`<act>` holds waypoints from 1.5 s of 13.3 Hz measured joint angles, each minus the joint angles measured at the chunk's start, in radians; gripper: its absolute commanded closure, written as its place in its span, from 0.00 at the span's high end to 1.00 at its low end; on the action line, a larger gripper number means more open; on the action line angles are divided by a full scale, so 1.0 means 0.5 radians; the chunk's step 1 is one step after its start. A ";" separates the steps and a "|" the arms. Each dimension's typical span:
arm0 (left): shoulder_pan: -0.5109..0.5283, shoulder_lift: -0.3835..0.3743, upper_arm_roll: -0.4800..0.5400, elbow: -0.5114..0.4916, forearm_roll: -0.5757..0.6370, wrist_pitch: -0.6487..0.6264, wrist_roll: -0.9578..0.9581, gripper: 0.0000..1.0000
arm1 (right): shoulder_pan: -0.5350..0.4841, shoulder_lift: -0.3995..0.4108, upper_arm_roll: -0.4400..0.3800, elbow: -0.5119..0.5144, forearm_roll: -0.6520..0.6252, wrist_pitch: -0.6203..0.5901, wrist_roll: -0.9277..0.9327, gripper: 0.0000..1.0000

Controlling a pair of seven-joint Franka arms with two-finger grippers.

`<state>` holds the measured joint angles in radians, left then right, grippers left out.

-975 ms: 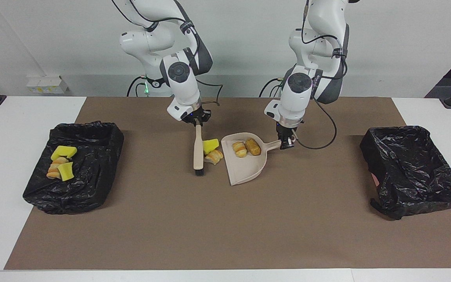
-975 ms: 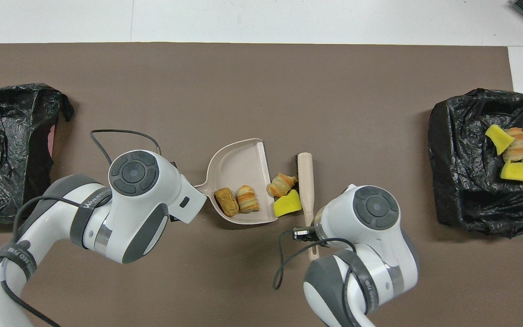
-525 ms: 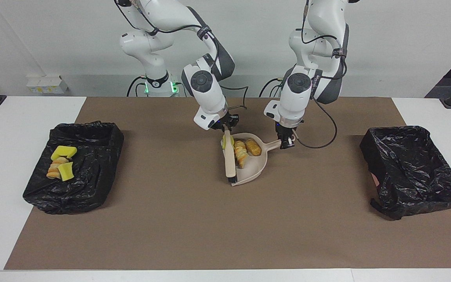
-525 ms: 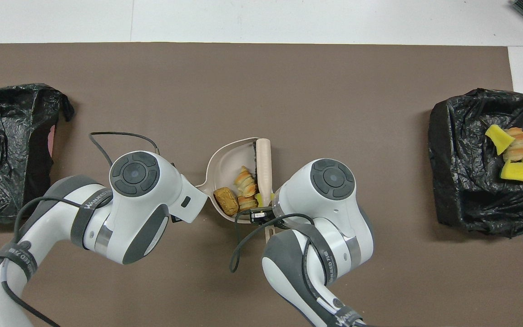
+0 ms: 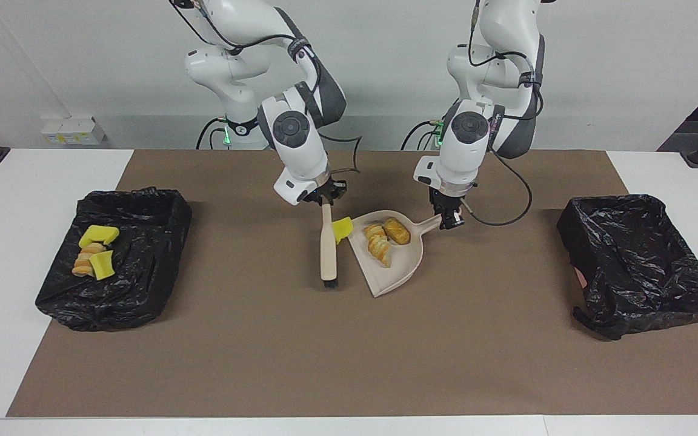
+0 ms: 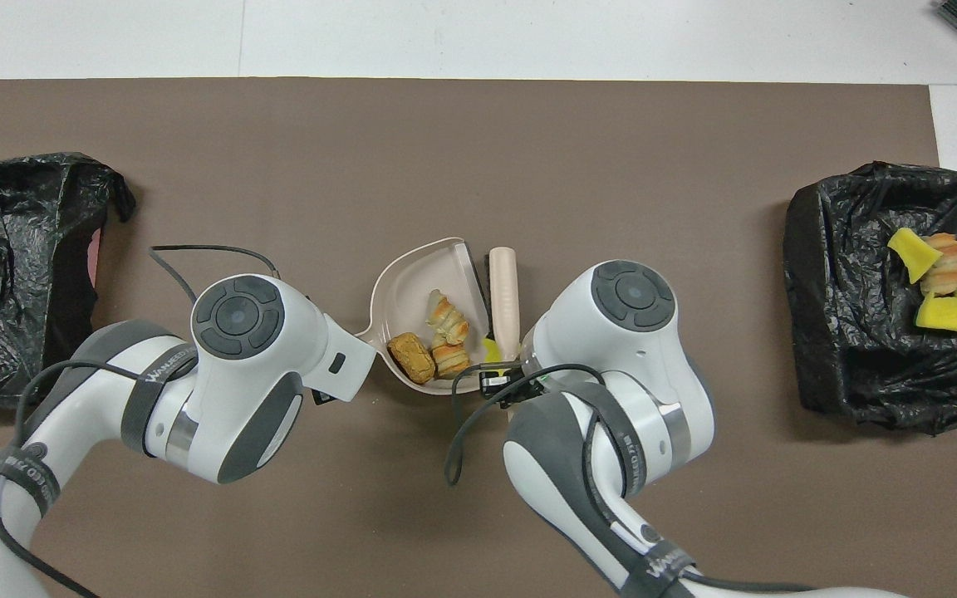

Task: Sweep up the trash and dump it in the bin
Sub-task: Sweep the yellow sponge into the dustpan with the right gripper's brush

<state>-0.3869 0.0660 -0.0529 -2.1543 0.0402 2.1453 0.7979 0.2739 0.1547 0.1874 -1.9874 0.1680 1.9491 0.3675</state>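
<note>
My grippers should pull the brush and the dustpan back, turn the dustpan's open edge [image 5: 362,259] to the yellow sponge chunk [image 5: 342,229], then sweep, because the chunk is pinched between the brush and the dustpan's corner.
My left gripper [image 5: 451,219] is shut on the handle of the beige dustpan [image 5: 398,270]. In the pan lie pieces of trash: two croissants [image 5: 378,242] and a brown bread piece [image 5: 397,231]. Seen from overhead, the croissants [image 6: 449,313] and the bread piece [image 6: 412,358] sit toward the near side of the dustpan [image 6: 412,282], the croissants closer to its open edge. My right gripper [image 5: 325,200] is shut on the beige brush [image 5: 328,248], which hangs bristles-down beside the pan's open edge. A yellow sponge chunk [image 5: 342,229] sits between brush and pan rim, outside the pan.
A black-bagged bin [image 5: 137,284] at the right arm's end of the table holds yellow sponge chunks [image 5: 99,235] and a croissant. Another black-bagged bin [image 5: 640,266] stands at the left arm's end. A brown mat [image 5: 349,357] covers the table.
The brush swept a croissant into the dustpan, then drew back toward the right arm's end. The yellow sponge stayed at the rim. The dustpan shifted slightly.
</note>
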 measured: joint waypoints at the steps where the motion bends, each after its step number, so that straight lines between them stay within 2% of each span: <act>1: 0.038 -0.026 0.003 0.001 0.000 -0.048 -0.004 0.00 | -0.014 -0.002 0.000 0.000 -0.046 -0.017 0.000 0.00; 5: 0.168 -0.141 0.011 -0.011 0.005 -0.158 0.021 0.00 | -0.055 -0.005 0.000 -0.016 -0.090 -0.045 0.003 0.00; 11: 0.092 -0.228 -0.028 -0.182 0.009 -0.130 0.299 0.00 | -0.038 -0.142 0.027 -0.170 -0.091 -0.176 0.175 0.00; 14: 0.005 -0.257 -0.033 -0.272 0.009 -0.032 0.276 0.00 | -0.001 -0.267 0.030 -0.383 -0.090 -0.029 0.191 0.00; 18: -0.031 -0.266 -0.033 -0.319 0.009 0.022 0.160 0.00 | 0.082 -0.278 0.033 -0.441 -0.052 0.126 0.191 0.00; 20: -0.061 -0.269 -0.034 -0.321 0.009 0.038 0.114 0.00 | 0.142 -0.275 0.036 -0.440 0.070 0.167 0.177 0.00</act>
<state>-0.4175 -0.0686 -0.0702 -2.3150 0.0449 2.1643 0.8550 0.3449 0.0171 0.2055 -2.2073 0.2032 2.0329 0.4559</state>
